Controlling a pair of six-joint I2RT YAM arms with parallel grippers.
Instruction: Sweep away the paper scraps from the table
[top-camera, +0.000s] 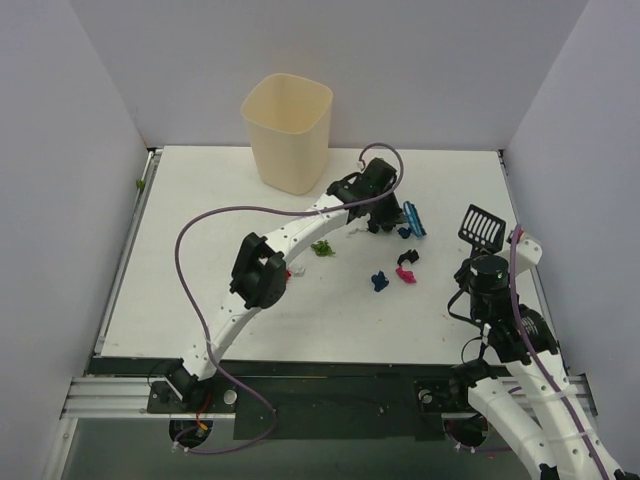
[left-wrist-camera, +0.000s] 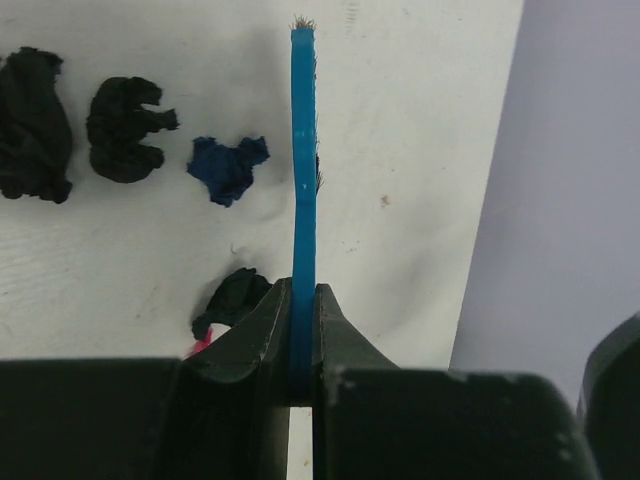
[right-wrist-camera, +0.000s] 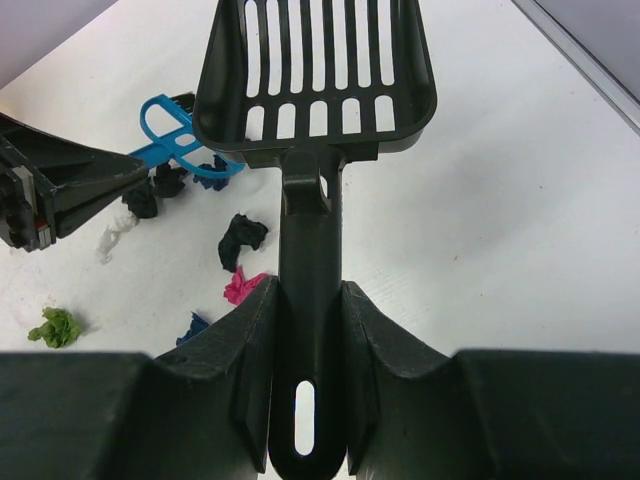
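The black and magenta scraps (top-camera: 407, 265) are far from the green one, so next my left gripper moves the brush to their scoop side (top-camera: 433, 254) and sweeps them toward the green one.
My left gripper (top-camera: 385, 215) (left-wrist-camera: 303, 300) is shut on the handle of the small blue brush (top-camera: 414, 218) (left-wrist-camera: 303, 150), held low over the white table (top-camera: 200, 250). Paper scraps lie around it: two black wads (left-wrist-camera: 35, 125) and a blue one (left-wrist-camera: 228, 168) left of the brush, a black (top-camera: 408, 257) and a magenta (top-camera: 405, 273) one, a blue one (top-camera: 379, 281), a green one (top-camera: 322, 248). My right gripper (top-camera: 487, 262) (right-wrist-camera: 308, 300) is shut on the black slotted scoop (top-camera: 481, 226) (right-wrist-camera: 315, 90), right of the scraps.
A cream plastic bin (top-camera: 288, 130) stands at the back of the table, left of my left gripper. Pale wall panels close the table on three sides. A small red scrap (top-camera: 289, 270) lies by the left arm's elbow.
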